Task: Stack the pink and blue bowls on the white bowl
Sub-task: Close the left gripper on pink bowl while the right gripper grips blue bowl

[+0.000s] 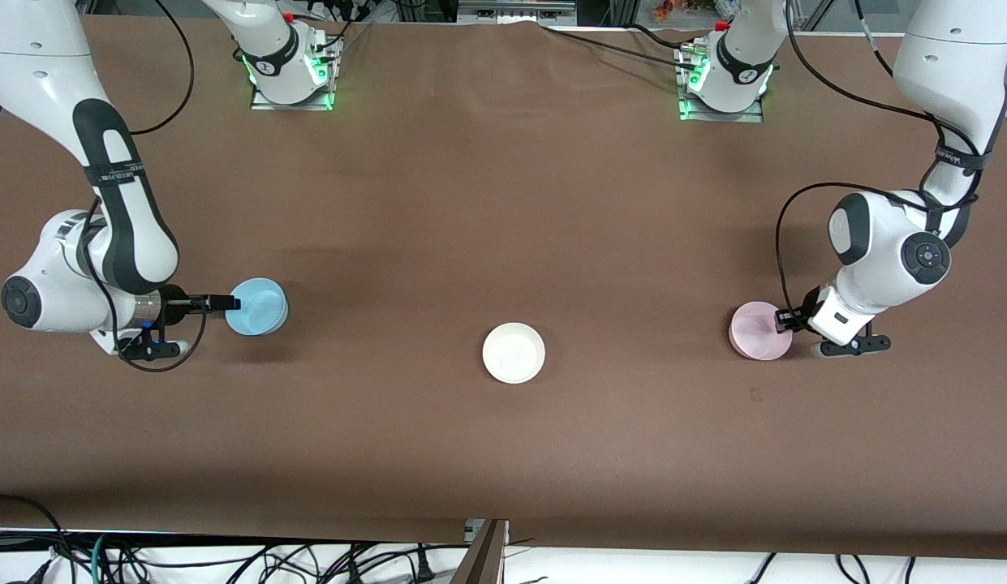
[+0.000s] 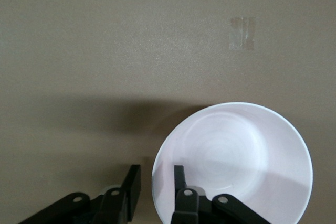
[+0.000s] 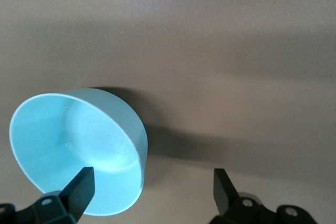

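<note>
My gripper will lower the blue bowl [image 1: 258, 307] into the pink bowl, and the blue bowl will sit down inside it, because the blue bowl has sides [image 3: 122, 111] that get narrower toward its base.
The blue bowl [image 1: 258, 307] sits on the table toward the right arm's end. My right gripper [image 1: 230, 303] is open wide at its rim: in the right wrist view [image 3: 152, 187] one finger [image 3: 80, 186] is over the blue bowl [image 3: 73, 150] and the other [image 3: 222, 184] is outside it. The pink bowl [image 1: 759, 330] sits toward the left arm's end. My left gripper [image 1: 781, 322] is closing and straddles its rim [image 2: 156, 184], one finger [image 2: 179, 179] inside the pink bowl [image 2: 236, 156], one outside. The white bowl [image 1: 514, 352] stands alone between them, nearer the front camera.
The brown table cover [image 1: 503, 203] has a small tape mark [image 1: 755, 394] near the pink bowl, also in the left wrist view [image 2: 242, 33]. The arm bases [image 1: 292, 73] [image 1: 724, 81] stand at the edge farthest from the front camera. Cables [image 1: 227, 560] lie below the near edge.
</note>
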Controlling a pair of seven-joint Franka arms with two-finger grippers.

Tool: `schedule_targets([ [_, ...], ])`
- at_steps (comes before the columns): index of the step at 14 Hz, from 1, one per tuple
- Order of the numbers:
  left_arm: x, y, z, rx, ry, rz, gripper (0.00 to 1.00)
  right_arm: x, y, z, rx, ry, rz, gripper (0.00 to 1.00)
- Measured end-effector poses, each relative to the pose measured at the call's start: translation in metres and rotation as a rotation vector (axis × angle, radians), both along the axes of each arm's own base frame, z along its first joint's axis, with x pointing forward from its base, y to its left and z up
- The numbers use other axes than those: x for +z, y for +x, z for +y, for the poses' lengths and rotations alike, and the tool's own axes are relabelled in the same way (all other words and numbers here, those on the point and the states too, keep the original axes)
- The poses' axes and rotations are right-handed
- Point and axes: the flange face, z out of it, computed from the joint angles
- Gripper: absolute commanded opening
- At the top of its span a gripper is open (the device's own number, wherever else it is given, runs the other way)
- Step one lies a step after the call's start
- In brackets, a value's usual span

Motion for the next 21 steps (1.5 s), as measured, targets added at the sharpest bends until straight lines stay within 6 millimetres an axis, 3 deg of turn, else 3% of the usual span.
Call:
schedule_targets([
  [5, 0.0024, 0.0023, 0.0, 0.0, 0.0, -0.006, 0.26, -0.0094, -0.0022, 0.0001, -0.014, 0.007, -0.028, 0.99],
  [10, 0.0033, 0.0031, 0.0001, 0.0, 0.001, -0.009, 0.19, -0.0067, -0.0003, 0.0006, -0.03, 0.019, -0.044, 0.98],
  [16, 0.0036, 0.0034, -0.0005, -0.001, 0.0, -0.009, 0.1, -0.0041, 0.0005, 0.0005, -0.03, 0.019, -0.05, 0.73],
  [18, 0.0038, 0.0036, -0.0006, -0.001, 0.0, -0.01, 0.01, -0.0041, 0.0005, 0.0006, -0.03, 0.019, -0.05, 0.58],
  [21, 0.0067, 0.0057, -0.0023, -0.004, 0.0, -0.016, 0.0, -0.0041, 0.0007, 0.002, -0.028, 0.021, -0.05, 0.4],
])
